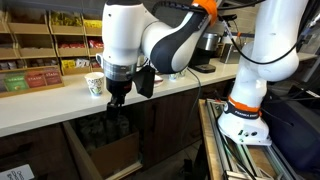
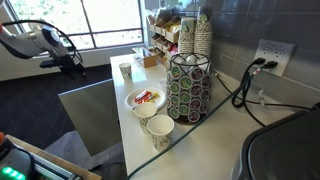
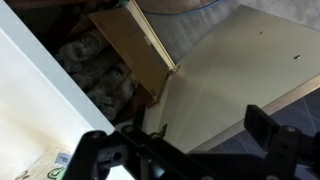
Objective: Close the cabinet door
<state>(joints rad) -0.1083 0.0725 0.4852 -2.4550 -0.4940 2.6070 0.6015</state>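
Note:
The cabinet door's top edge [image 3: 292,96] is clear in front of my open gripper, so I keep moving across it until the fingers can close beyond the door's outer side [image 3: 308,108].
The cabinet door [image 2: 90,118] stands swung open, sticking out from under the white counter. In the wrist view its pale inner face [image 3: 235,75] fills the right side, hinged next to the light-wood compartment of plastic-wrapped paper cups [image 3: 95,72]. In an exterior view the open compartment [image 1: 105,135] sits below the counter edge. My gripper [image 1: 118,92] hangs just in front of the counter edge above that compartment. In the wrist view the gripper [image 3: 180,142] is open and empty, its two dark fingers spread wide over the door's inner face. The door's handle is hidden.
The white counter [image 1: 40,105] carries a paper cup [image 1: 95,85], and in the other view three cups [image 2: 158,130], a plate of snacks [image 2: 144,99] and a pod carousel [image 2: 188,85]. A metal rack [image 1: 235,150] stands beside the robot base.

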